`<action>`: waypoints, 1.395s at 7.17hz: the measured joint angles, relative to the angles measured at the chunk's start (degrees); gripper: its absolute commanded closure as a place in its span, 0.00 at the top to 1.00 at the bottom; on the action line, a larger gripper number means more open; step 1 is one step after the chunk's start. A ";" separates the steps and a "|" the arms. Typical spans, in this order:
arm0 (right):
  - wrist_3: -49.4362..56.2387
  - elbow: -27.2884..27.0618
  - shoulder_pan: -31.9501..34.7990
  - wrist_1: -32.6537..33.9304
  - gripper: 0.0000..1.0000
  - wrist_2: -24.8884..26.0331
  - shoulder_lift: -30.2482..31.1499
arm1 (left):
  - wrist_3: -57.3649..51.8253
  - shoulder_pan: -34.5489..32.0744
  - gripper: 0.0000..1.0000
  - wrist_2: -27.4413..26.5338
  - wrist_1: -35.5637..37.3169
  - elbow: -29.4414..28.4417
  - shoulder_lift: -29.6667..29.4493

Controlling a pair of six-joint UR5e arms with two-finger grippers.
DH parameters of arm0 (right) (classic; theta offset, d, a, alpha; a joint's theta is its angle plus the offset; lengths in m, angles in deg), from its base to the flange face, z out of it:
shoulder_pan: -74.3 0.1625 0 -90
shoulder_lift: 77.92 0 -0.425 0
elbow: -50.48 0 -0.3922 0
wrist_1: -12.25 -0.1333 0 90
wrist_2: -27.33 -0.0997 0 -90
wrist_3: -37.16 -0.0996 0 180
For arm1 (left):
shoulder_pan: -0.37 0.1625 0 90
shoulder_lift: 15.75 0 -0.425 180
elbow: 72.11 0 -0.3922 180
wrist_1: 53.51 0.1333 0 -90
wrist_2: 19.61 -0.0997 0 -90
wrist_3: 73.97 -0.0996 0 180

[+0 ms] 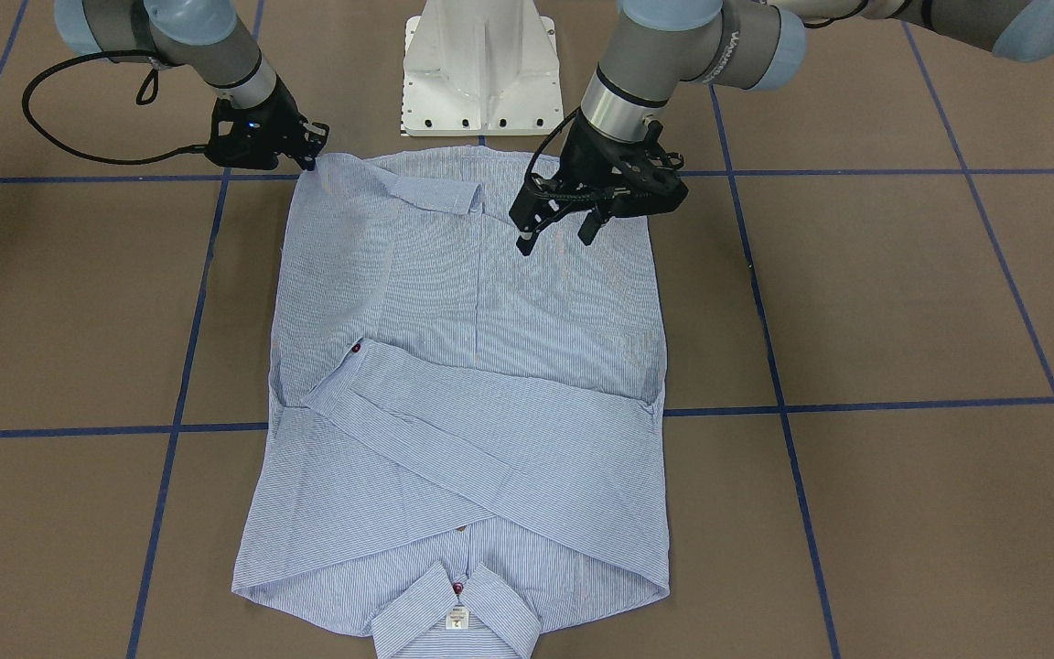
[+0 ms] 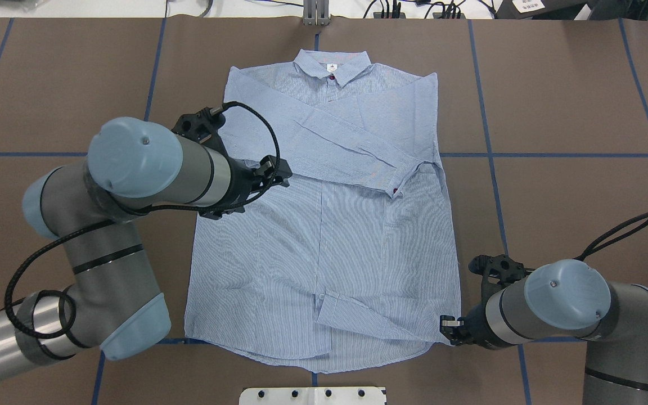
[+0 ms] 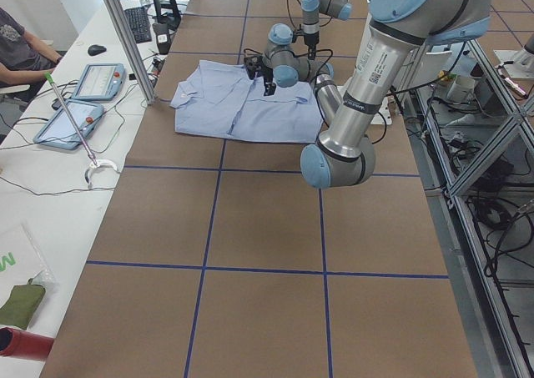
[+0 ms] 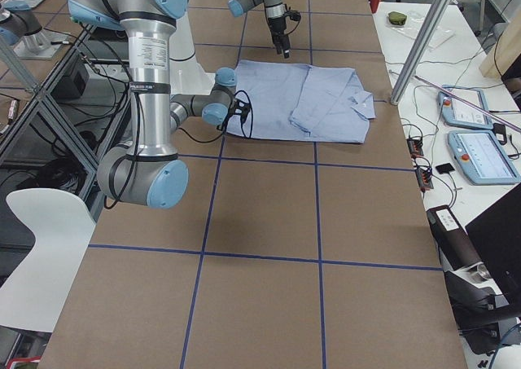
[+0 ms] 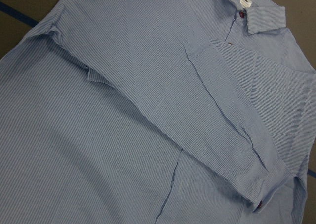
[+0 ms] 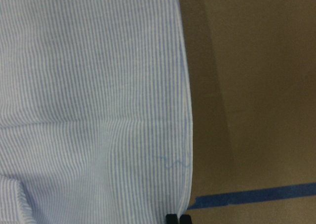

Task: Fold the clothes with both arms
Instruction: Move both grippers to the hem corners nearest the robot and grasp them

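Note:
I expect the shirt to cover its crossed sleeves and leave the collar showing when I fold the hem (image 1: 441, 149) over, because the collar juts (image 1: 457, 610) out past the shoulders.
The light blue striped shirt (image 1: 472, 366) (image 2: 324, 236) lies flat on the brown table, collar (image 2: 332, 64) at the far edge. Both sleeves are folded across its body. My left gripper (image 1: 556, 236) (image 2: 279, 171) hangs open above the shirt's left side with nothing between its fingers. Its wrist view shows the shirt (image 5: 148, 110) and the crossed sleeve. My right gripper (image 1: 312, 160) (image 2: 448, 329) sits low at the shirt's near right hem corner, shut on the shirt's edge. In the right wrist view its fingertips (image 6: 171, 218) meet at the hem (image 6: 186, 135).
The white pedestal base (image 1: 479, 73) (image 2: 313, 396) stands just behind the hem. Blue tape lines (image 1: 856, 407) cross the brown table. A side table with tablets (image 3: 100, 82) and a seated person (image 3: 17, 52) lies beyond the far edge.

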 measured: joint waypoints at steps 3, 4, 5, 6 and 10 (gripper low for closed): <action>0.00 -0.95 1.23 -0.11 0.00 0.34 -0.52 | -0.99 6.46 1.00 -0.72 0.01 6.09 10.13; 0.00 -1.54 1.78 -0.14 0.00 0.36 -0.57 | -1.01 9.22 0.98 -2.58 0.01 6.38 12.76; 0.00 -2.00 2.12 -0.16 0.00 0.36 -0.60 | -0.97 11.23 0.94 -4.36 0.01 6.39 14.86; 0.00 -2.31 2.40 -0.16 0.00 0.37 -0.64 | -0.89 12.55 0.91 -5.30 0.07 6.33 16.63; 0.00 -2.83 2.83 -0.16 0.00 0.29 -0.62 | -0.51 15.71 0.68 -5.96 0.49 5.84 19.17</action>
